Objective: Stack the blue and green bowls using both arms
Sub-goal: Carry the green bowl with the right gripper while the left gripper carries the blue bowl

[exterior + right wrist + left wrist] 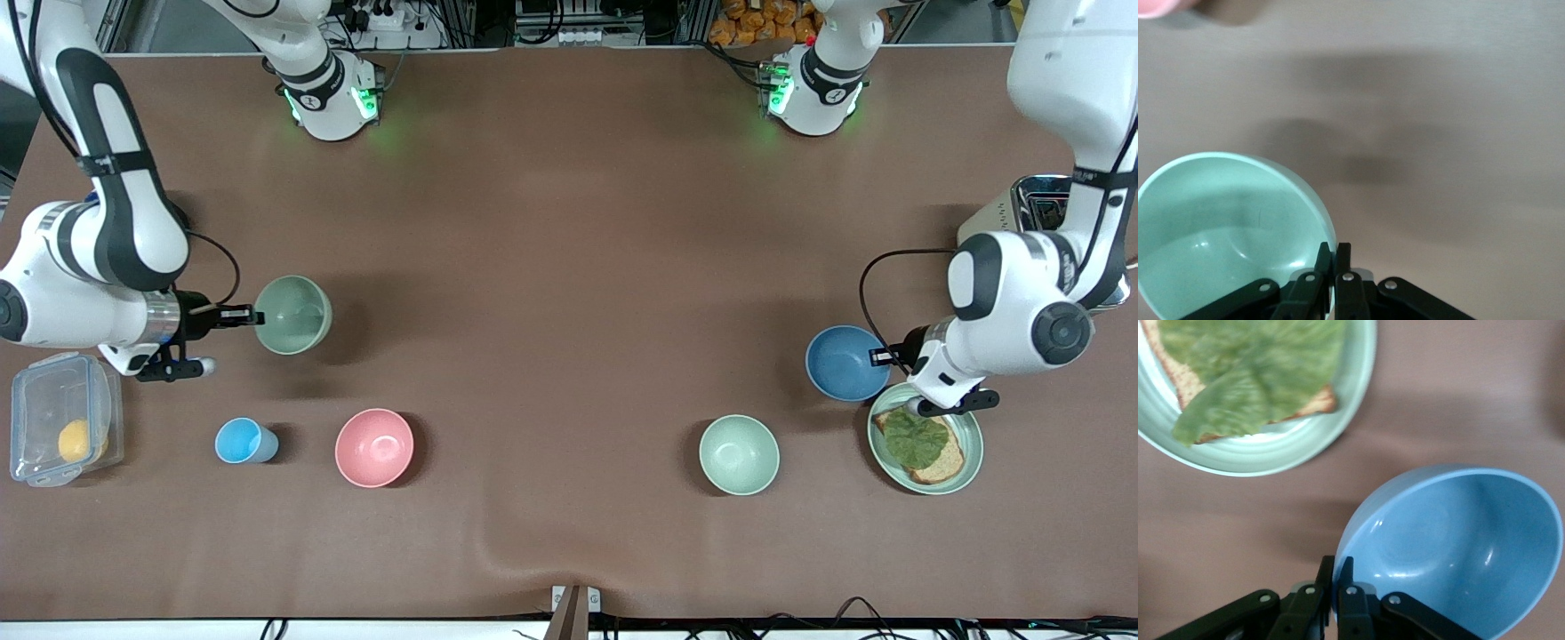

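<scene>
The blue bowl [845,363] is hanging next to the toast plate, a long way from the green bowl. Next, my left gripper brings it in to the open middle [565,279] so it can be stacked.
My right gripper [253,316] is shut on the rim of the sage-green bowl [293,314] and holds it tilted, a little above the table at the right arm's end. In the right wrist view the fingers pinch the rim [1333,257] of the green bowl [1218,227]. My left gripper [880,357] is shut on the rim of the blue bowl [845,363] and holds it tilted just above the table at the left arm's end, beside the toast plate. In the left wrist view the gripper [1336,570] clamps the blue bowl [1458,547].
A green plate [973,436] with toast and lettuce lies beside the blue bowl and shows in the left wrist view [1271,453]. A paler mint bowl [739,454], pink bowl [374,447], light-blue cup [244,441], clear lidded box [62,429] and toaster [1040,200] stand around.
</scene>
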You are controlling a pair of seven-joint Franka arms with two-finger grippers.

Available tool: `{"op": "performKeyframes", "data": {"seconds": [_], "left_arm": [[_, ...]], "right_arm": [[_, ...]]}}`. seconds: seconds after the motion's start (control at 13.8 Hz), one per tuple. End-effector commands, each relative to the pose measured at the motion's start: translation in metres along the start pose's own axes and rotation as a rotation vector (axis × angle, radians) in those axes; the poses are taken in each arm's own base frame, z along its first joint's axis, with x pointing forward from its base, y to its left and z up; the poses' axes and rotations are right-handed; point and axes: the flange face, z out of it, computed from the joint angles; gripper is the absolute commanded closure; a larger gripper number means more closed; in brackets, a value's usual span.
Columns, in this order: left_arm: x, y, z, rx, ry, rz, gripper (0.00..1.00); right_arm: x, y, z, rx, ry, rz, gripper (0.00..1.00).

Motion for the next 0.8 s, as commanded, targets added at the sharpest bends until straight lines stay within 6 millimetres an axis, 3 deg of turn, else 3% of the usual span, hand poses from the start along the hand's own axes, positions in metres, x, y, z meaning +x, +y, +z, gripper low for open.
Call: {"op": "performKeyframes", "data": {"seconds": [0.0,0.14,0.29,0.58,0.65,0.72], "left_arm": [[-0.030,0.063,-0.031,-0.019,-0.011,-0.041,1.00],[-0.042,0.090,-0.035,-0.027,-0.028,-0.058,1.00],[-0.043,0.104,0.001,-0.033,-0.096,-0.043,1.00],[-0.039,0.101,0.025,-0.033,-0.137,-0.032,1.00],[-0.039,0.102,0.027,-0.033,-0.140,-0.033,1.00],[-0.039,0.102,0.027,-0.031,-0.140,-0.032,1.00]], "right_arm": [[-0.016,-0.046,-0.012,-0.005,0.016,0.076,1.00],[-0.025,-0.090,-0.015,-0.028,0.026,0.124,1.00],[-0.036,-0.144,-0.012,-0.046,0.032,0.173,1.00],[-0.053,-0.225,0.001,0.004,0.023,0.309,1.00],[-0.059,-0.255,0.011,-0.006,0.037,0.330,1.00],[-0.062,-0.270,0.022,-0.006,0.055,0.358,1.00]]}}
